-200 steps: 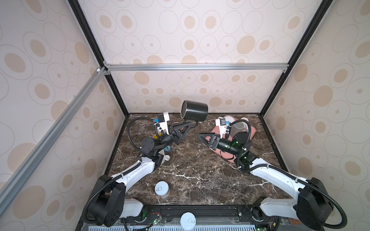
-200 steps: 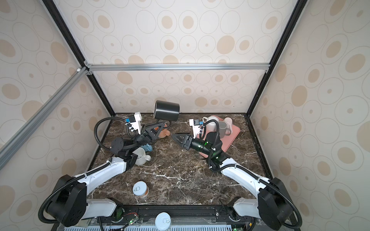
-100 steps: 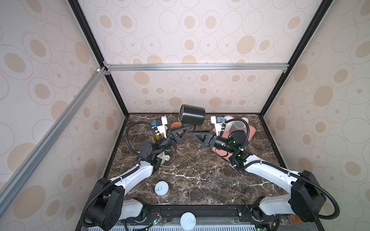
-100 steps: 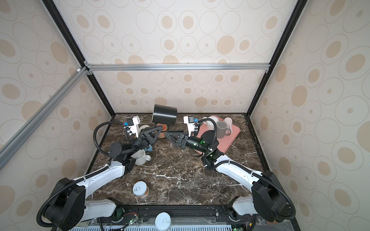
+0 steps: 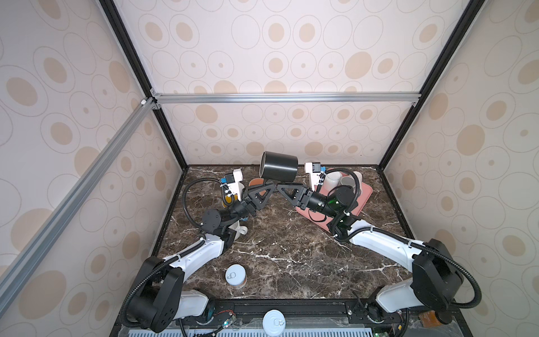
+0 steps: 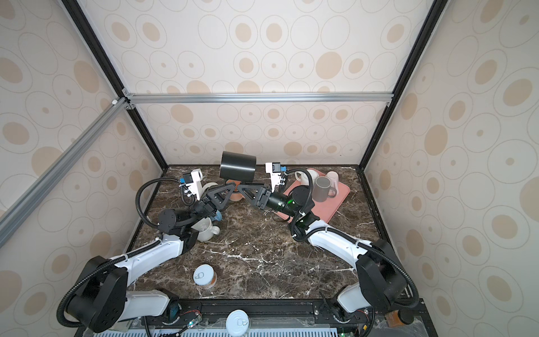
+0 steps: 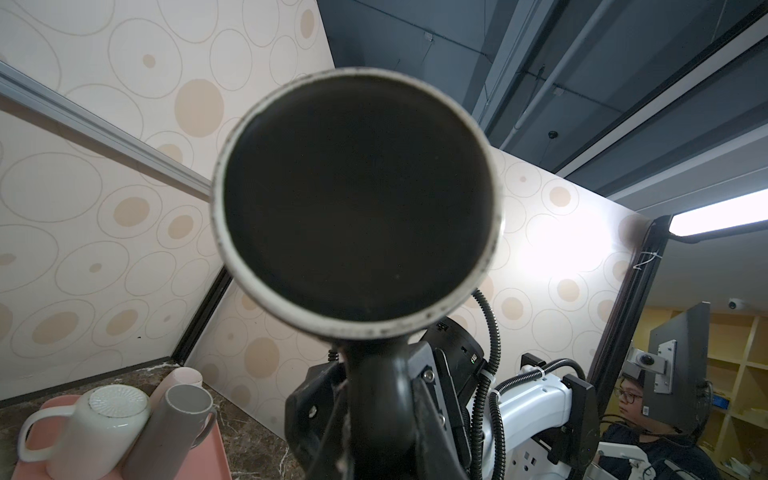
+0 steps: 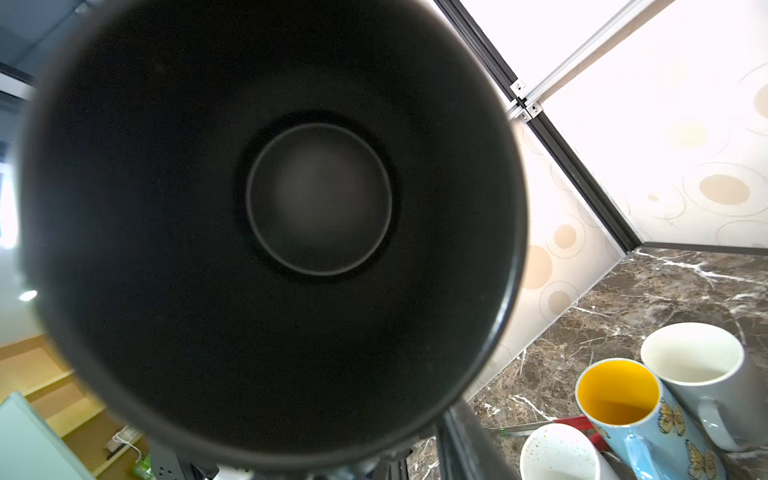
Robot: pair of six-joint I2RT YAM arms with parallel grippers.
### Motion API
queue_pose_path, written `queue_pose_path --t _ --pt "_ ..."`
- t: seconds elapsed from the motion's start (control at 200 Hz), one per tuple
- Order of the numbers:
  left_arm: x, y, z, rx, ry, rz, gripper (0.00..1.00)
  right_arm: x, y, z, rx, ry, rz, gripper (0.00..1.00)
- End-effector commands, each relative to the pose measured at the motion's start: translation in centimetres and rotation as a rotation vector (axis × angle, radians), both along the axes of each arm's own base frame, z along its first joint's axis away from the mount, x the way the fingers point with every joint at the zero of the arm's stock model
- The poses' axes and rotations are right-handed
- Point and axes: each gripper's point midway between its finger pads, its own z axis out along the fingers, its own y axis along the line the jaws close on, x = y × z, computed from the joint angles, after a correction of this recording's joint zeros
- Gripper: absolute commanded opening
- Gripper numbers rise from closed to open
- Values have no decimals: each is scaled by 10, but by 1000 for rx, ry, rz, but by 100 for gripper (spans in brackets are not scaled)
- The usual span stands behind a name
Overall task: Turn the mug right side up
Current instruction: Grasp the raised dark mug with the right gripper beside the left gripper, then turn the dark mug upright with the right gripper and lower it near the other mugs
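My left gripper should leave the mug's handle (image 7: 381, 392) to my right gripper on the mug's opening side to turn the mug upright, because the black mug's base (image 5: 264, 165) faces my left gripper.
The black mug (image 5: 280, 169) (image 6: 237, 167) hangs on its side high above the table's back middle. My left gripper (image 5: 269, 185) (image 6: 230, 185) is shut on its handle (image 7: 374, 386) from below. The left wrist view looks at the mug's base (image 7: 357, 199) with its pale ring. The right wrist view looks into the mug's mouth (image 8: 270, 208). My right gripper (image 5: 278, 186) (image 6: 240, 186) reaches in from the right, tip to tip with the left one under the mug. It is open, with one finger (image 8: 461, 436) standing off to the side and the other hidden by the mug.
A pink tray (image 5: 364, 194) at the back right carries a white mug (image 5: 332, 181) and a grey mug (image 6: 322, 186). A white mug (image 6: 205, 229) lies under the left arm, and a butterfly mug (image 8: 623, 399) stands near it. A tin can (image 5: 235, 275) stands front left.
My right gripper has moved up and to the left until its tips meet the left gripper under the mug. The mug has shifted slightly in the left gripper's hold.
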Motion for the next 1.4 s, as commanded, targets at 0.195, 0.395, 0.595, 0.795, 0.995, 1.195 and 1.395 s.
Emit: queue_pose_path --t 0.195,0.395,0.595,0.795,0.995,1.195,1.395 --pt "-26 9 33 -98 -126 -75 0 -4 3 23 78 -20 49 39" --pt "-21 2 21 -53 -86 -102 0 -1 6 20 88 -7 57 11" --pt "-8 -9 -2 65 -27 -65 3 5 2 18 100 -3 11 0" --pt "-5 -11 -18 200 -29 13 30 8 -1 17 54 -41 -42 0" --pt "-6 -4 -30 324 -55 108 46 13 -10 8 -55 -67 -150 0" --pt "-1 7 -47 435 -53 216 47 29 -27 -13 -292 -68 -327 0" --pt "0 16 -57 496 -49 283 47 38 -40 -24 -405 -101 -434 0"
